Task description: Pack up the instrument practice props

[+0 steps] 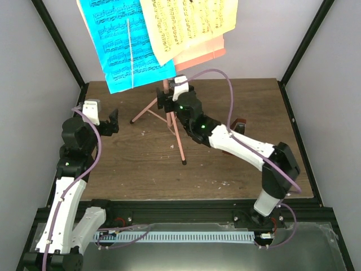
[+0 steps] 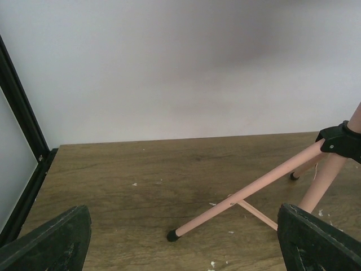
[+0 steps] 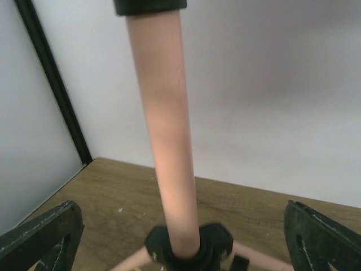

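I should swing my right gripper around the stand's pole (image 3: 174, 164), grab it from the side and turn the desk straight to the front, because the music stand's desk (image 1: 198, 53) faces crooked.
The pink tripod music stand (image 1: 178, 138) stands at the back middle of the table. On its desk (image 1: 200, 53) rest a blue sheet-music page (image 1: 121, 39) and a yellow one (image 1: 192, 25). My right gripper (image 1: 169, 100) is open in front of the stand's pole (image 3: 166, 130). Its fingers (image 3: 45, 237) sit wide on either side without touching the pole, just above the black leg collar (image 3: 189, 248). My left gripper (image 1: 103, 118) hangs open and empty to the left, facing the stand's left leg (image 2: 248, 192). A small reddish-brown object (image 1: 241, 125), likely the metronome, peeks out behind my right arm.
Black frame posts (image 1: 59, 48) and white walls close in the table on three sides. The stand's three legs spread over the wooden table (image 1: 130, 164), one foot (image 2: 172, 235) lying ahead of my left gripper (image 2: 183, 248). Small white crumbs dot the wood.
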